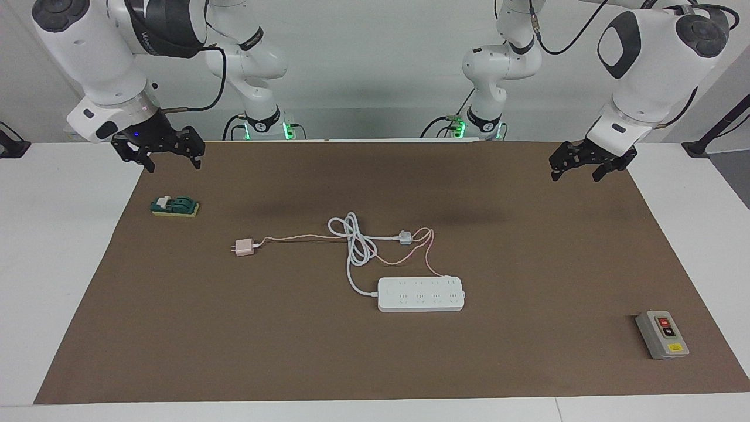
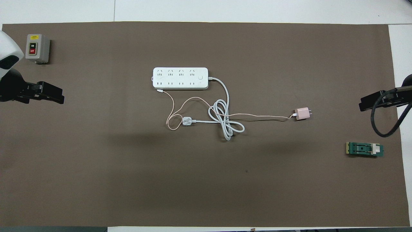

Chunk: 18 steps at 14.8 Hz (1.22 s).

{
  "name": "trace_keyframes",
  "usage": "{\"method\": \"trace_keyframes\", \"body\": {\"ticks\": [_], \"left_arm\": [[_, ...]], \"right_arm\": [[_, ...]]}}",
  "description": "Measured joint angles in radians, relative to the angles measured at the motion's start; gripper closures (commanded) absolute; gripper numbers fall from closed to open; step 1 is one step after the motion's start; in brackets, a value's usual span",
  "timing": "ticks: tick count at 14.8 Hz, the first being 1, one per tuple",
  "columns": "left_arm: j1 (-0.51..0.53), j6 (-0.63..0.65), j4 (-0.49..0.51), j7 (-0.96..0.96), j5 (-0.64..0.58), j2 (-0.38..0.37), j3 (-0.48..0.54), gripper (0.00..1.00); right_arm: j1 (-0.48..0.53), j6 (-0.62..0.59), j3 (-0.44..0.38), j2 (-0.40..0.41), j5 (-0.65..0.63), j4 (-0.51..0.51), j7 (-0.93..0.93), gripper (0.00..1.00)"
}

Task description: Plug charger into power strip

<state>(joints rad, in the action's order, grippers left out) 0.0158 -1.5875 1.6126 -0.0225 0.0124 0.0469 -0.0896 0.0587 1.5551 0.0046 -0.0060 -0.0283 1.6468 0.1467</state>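
Observation:
I will carry the charger, and its thin pink cable (image 2: 262,115) should come up freely and the white cord should stay still, because the cable lies across the cord's coil (image 2: 221,114).
The charger (image 1: 244,247) (image 2: 302,113), a small pale pink cube, lies on the brown mat with its prongs toward the right arm's end of the table. Its thin pink cable loops across to the power strip (image 1: 420,293) (image 2: 180,78). This long white bar lies flat, farther from the robots than the charger, sockets up. My right gripper (image 1: 171,164) (image 2: 362,106) hangs open over the mat's edge at its own end, holding nothing. My left gripper (image 1: 576,174) (image 2: 59,96) hangs open and empty over the mat's edge at its own end. Both are well apart from charger and strip.
The strip's thick white cord coils beside its three-pin plug (image 1: 405,236) (image 2: 187,121), between charger and strip. A green switch block (image 1: 174,206) (image 2: 364,149) sits near the right gripper. A grey box with red and black buttons (image 1: 662,334) (image 2: 37,48) stands at the left arm's end.

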Motion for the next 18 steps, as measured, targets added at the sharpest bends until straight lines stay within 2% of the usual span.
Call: {"method": "trace_keyframes", "body": {"ticks": [12,18], "left_arm": [[0.0,0.0,0.0,0.0,0.0,0.0,0.0,0.0],[0.0,0.0,0.0,0.0,0.0,0.0,0.0,0.0]], "right_arm": [[0.0,0.0,-0.001,0.0,0.0,-0.001,-0.003,0.0],[0.0,0.022,0.0,0.015,0.01,0.007,-0.171,0.0]]}}
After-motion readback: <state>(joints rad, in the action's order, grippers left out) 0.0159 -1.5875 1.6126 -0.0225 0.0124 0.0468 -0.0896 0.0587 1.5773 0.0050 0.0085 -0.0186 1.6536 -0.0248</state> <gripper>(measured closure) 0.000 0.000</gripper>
